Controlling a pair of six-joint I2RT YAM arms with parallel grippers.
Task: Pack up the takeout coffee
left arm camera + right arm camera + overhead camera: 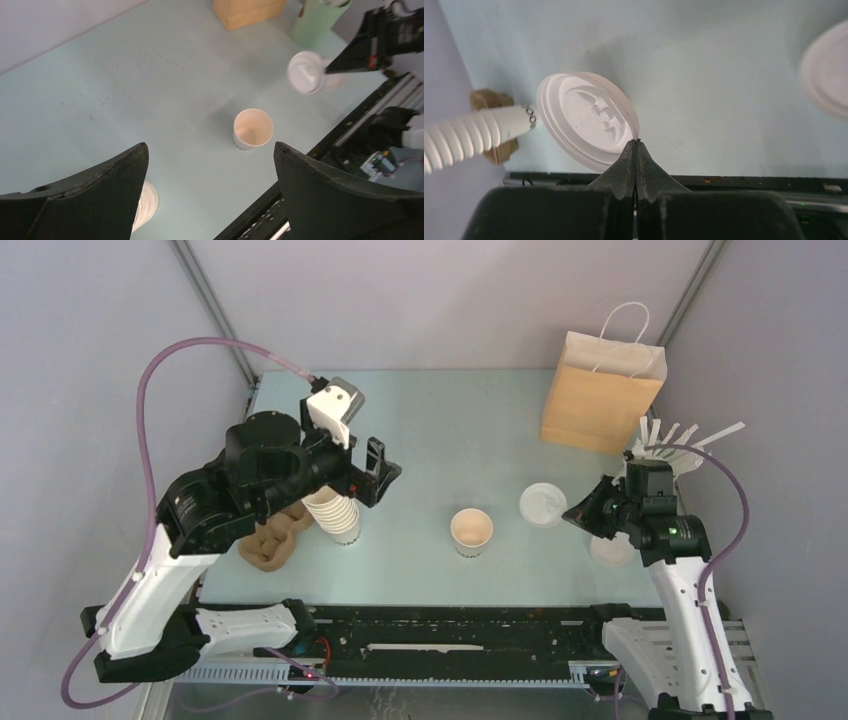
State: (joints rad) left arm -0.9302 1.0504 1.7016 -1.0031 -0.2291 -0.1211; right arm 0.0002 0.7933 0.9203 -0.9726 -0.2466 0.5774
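Observation:
One side of the white lid (543,505) is in my right gripper and its opposite rim (522,504) is free, so my left gripper should carry on going there until it closes.
The takeout coffee cup (471,531), cream outside and tan inside, stands upright and uncovered mid-table; the left wrist view shows it (253,129) ahead of the fingers. A round white lid (543,505) hangs tilted to the cup's right, pinched by its rim in my right gripper (570,514), which is shut on it. From the right wrist, the lid (586,120) sits just left of the closed fingertips of the right gripper (637,141). My left gripper (380,476) is open and holds nothing, above the stacked cups; its jaws stand wide (210,147).
A stack of nested cream cups (338,515) and a brown cardboard cup carrier (272,540) stand at the left. A brown paper bag (600,390) stands at the back right beside a green holder of stirrers (320,20). One more white lid (612,550) lies under the right arm.

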